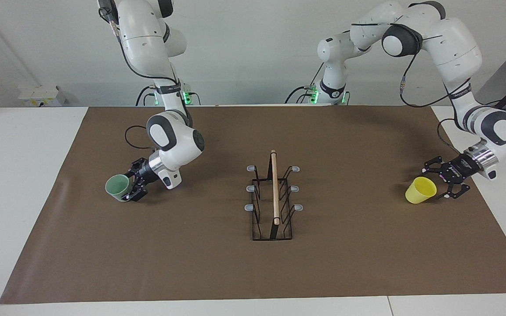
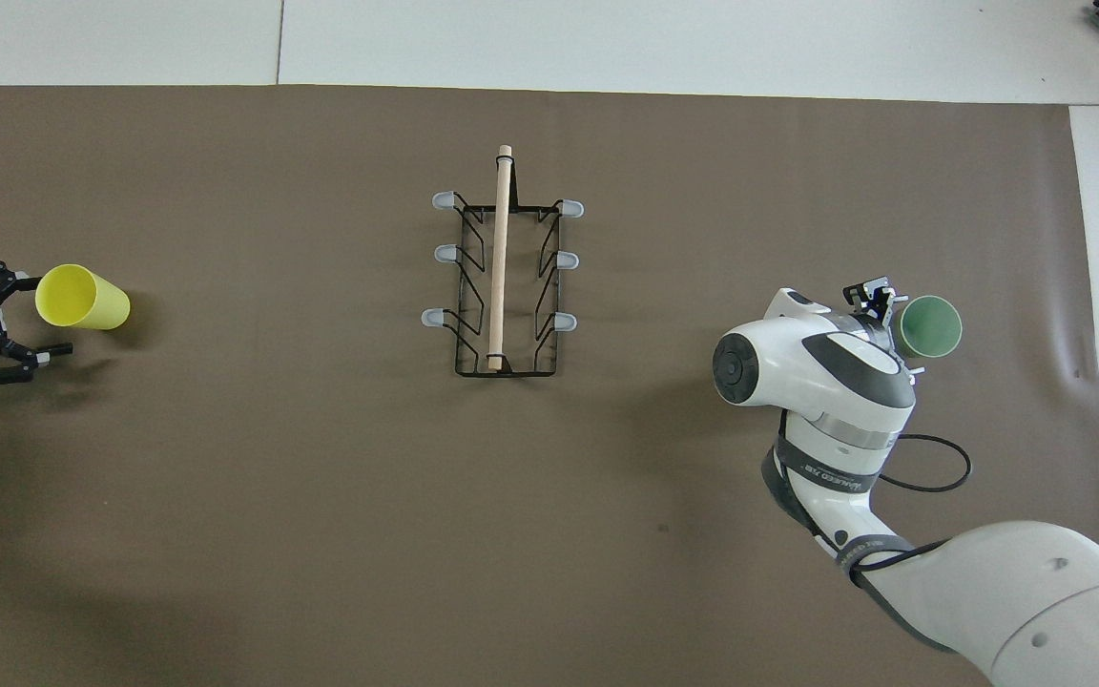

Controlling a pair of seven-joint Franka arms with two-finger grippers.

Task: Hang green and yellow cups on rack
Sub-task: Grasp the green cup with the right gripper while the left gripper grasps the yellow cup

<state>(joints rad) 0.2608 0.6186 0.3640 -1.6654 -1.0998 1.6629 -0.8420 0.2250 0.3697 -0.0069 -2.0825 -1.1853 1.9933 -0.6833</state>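
Observation:
My gripper will lower the pale green cup (image 2: 927, 327) over one of the rack's capped wires (image 2: 565, 322). The wires stick outward, so the cup will hang at a slant with its opening down.
The pale green cup (image 1: 117, 188) stands on the brown mat toward the right arm's end of the table; it also shows in the overhead view (image 2: 933, 326). My right gripper (image 1: 126, 188) (image 2: 893, 310) is low and open, with a finger on either side of the green cup. The bright yellow cup (image 1: 420, 191) (image 2: 82, 298) stands toward the left arm's end. My left gripper (image 1: 439, 183) (image 2: 34, 320) is open right beside the yellow cup, apart from it. The black wire rack (image 1: 274, 188) (image 2: 500, 258) with its wooden rod stands mid-mat, all prongs bare.
The brown mat (image 1: 253, 272) covers most of the white table. A black cable (image 2: 931, 468) loops off the right arm's wrist. A small white box (image 1: 37, 94) sits at the table's edge nearest the robots, at the right arm's end.

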